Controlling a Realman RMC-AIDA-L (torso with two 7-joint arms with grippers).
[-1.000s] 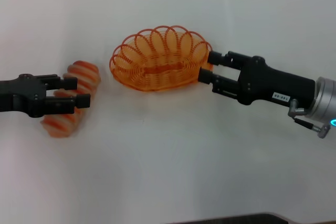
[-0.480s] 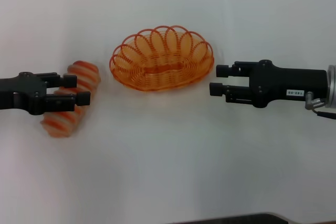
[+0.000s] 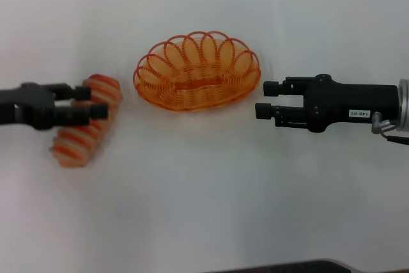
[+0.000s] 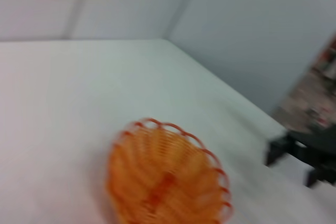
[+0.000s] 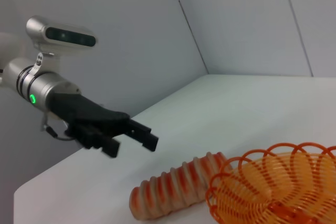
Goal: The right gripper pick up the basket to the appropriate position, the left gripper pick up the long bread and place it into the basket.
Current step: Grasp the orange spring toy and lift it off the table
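The long bread is below my left gripper's fingers, which point level toward the basket. Next, I tilt the fingers down and close them across the bread's middle before I lift.
The orange wire basket stands on the white table, empty. My right gripper, black with a white label, is open and hovers just right of the basket, not touching it. The long bread, striped orange-red and cream, lies on the table at the left. My left gripper, plain black, is open above the bread's middle. The right wrist view shows the left gripper clear above the bread, with the basket beside it. The left wrist view shows the basket and the right gripper beyond it.
The table is plain white with a pale wall behind it. A dark edge shows at the table's near side. Nothing else stands on the table.
The right gripper moved away from the basket's right rim and drew back to the right, then stayed still. The left gripper has shifted slightly toward the back, still above the bread, fingers open.
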